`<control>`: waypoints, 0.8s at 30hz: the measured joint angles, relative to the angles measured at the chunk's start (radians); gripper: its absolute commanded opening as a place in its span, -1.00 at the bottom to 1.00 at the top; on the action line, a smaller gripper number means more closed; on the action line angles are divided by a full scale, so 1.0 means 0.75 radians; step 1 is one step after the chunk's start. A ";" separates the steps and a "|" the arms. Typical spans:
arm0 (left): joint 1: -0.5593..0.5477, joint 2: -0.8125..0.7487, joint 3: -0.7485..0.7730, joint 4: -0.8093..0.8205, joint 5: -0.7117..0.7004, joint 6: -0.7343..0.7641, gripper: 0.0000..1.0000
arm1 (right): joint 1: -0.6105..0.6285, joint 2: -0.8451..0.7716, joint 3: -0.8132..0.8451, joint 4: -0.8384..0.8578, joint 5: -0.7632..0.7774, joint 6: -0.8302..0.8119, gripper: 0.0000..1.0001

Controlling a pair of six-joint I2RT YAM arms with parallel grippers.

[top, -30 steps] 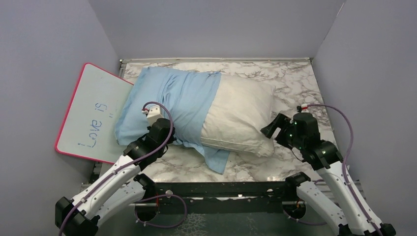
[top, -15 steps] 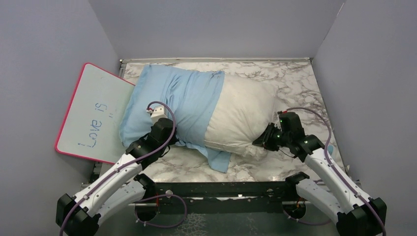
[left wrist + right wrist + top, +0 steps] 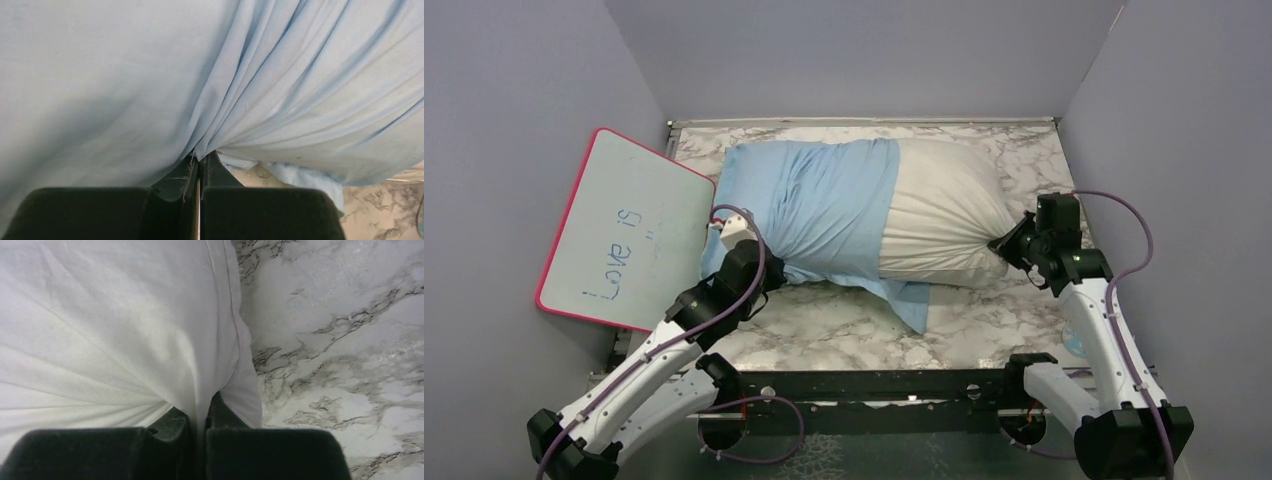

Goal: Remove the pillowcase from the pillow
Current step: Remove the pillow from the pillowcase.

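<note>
My left gripper is pinching the pillowcase's folds (image 3: pixel 802 240) well behind its open hem. I should ease the pull and bring my left gripper toward the pillowcase's loose corner (image 3: pixel 908 300).
The light blue pillowcase (image 3: pixel 819 205) covers the left half of the off-white pillow (image 3: pixel 939 205), which lies across the marble table. My left gripper (image 3: pixel 769 272) is shut on a pinch of the pillowcase at its near left edge; blue folds (image 3: pixel 280 85) fan out from the closed jaws in the left wrist view. At the pillow's right end my right gripper (image 3: pixel 1002 243) is shut on a pinch of pillow fabric (image 3: pixel 125 330), which gathers into taut creases toward the jaws. A loose corner of the pillowcase (image 3: pixel 911 305) hangs toward the near edge.
A pink-rimmed whiteboard (image 3: pixel 624 235) with writing leans against the left wall. Grey walls close in the marble table (image 3: pixel 844 325) on three sides. A black frame rail (image 3: pixel 874 385) runs along the near edge between the arm bases.
My right gripper went from open beside the pillow to shut on its right end and pulled it right and back. The pillow and pillowcase shifted rightward; the left gripper stayed shut on the cloth.
</note>
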 measured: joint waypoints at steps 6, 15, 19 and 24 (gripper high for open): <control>0.020 -0.138 -0.073 0.029 0.025 0.056 0.14 | -0.065 -0.020 -0.034 0.008 -0.195 -0.129 -0.90; 0.031 -0.067 -0.108 0.209 0.374 0.104 0.62 | -0.077 -0.139 -0.044 -0.006 -0.331 -0.227 -0.85; 0.032 -0.078 -0.053 0.239 0.537 0.114 0.73 | -0.085 -0.140 -0.104 0.006 -0.386 -0.225 -0.85; 0.039 -0.145 -0.042 0.312 0.730 0.120 0.78 | -0.092 -0.095 -0.140 0.021 -0.430 -0.227 -0.85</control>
